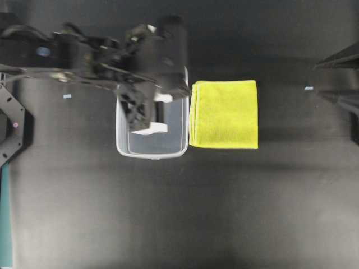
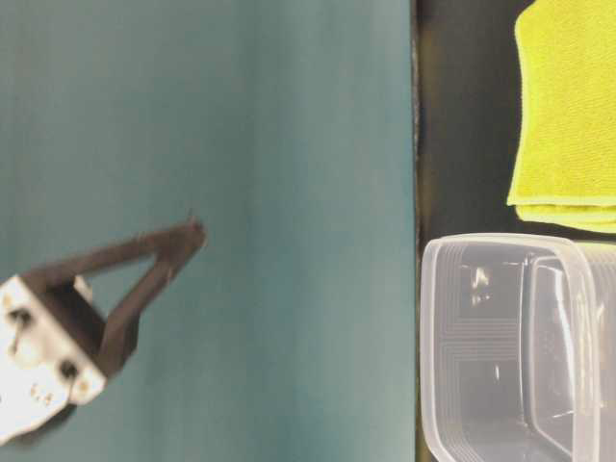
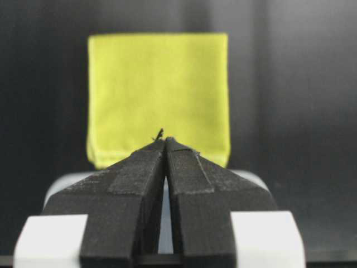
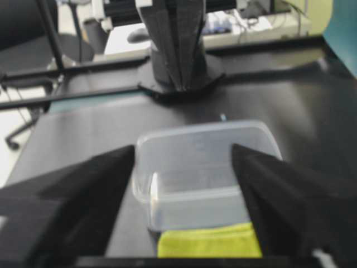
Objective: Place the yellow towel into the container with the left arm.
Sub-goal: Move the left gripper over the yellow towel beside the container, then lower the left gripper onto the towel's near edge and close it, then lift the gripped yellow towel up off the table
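I expect the yellow towel to bunch into a fold with its sides hanging down when I lift it, because thin, wavy layers show along the towel's edge.
The yellow towel lies flat and folded on the black table, touching the right side of the container. The container is clear, and what shows of its inside is empty. My left gripper hovers above the container, clear of it. In the left wrist view the left gripper is shut and empty, pointing at the towel. My right gripper is at the right edge, away from both. In the right wrist view it is open and empty, with the container and towel ahead.
The table-level view shows the left gripper raised well off the table over the container, with the towel beside the container. A teal wall stands behind. The left arm's base is across the table.
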Action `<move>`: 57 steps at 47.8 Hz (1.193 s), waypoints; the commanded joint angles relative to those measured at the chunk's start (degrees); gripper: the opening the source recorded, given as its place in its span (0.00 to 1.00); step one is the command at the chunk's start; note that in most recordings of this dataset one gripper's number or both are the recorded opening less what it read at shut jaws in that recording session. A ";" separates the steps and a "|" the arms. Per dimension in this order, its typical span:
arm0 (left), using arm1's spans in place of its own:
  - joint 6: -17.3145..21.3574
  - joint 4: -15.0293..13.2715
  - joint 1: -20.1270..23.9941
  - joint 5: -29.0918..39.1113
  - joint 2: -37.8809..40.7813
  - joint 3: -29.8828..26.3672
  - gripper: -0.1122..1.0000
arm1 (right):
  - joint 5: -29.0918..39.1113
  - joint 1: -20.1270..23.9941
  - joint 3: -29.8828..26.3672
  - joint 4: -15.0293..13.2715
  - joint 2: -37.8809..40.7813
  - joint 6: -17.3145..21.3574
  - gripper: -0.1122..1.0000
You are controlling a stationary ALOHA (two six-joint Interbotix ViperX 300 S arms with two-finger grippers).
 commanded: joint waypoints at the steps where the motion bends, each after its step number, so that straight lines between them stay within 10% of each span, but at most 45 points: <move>1: 1.76 0.18 -0.70 0.35 1.58 -4.13 0.10 | 2.11 -0.18 -0.97 0.18 -0.26 -0.09 0.77; 9: 2.81 0.26 -0.44 0.53 6.06 -8.00 0.18 | 5.01 -0.18 -1.05 0.00 -1.93 -0.53 0.80; 25: 2.72 0.26 1.32 14.50 21.53 -21.09 0.91 | 5.36 -0.18 -1.14 -0.09 -8.96 -2.81 0.79; 57: 2.02 0.18 1.23 13.36 40.08 -24.70 0.91 | 5.01 -0.26 -1.23 0.00 -10.72 -3.52 0.79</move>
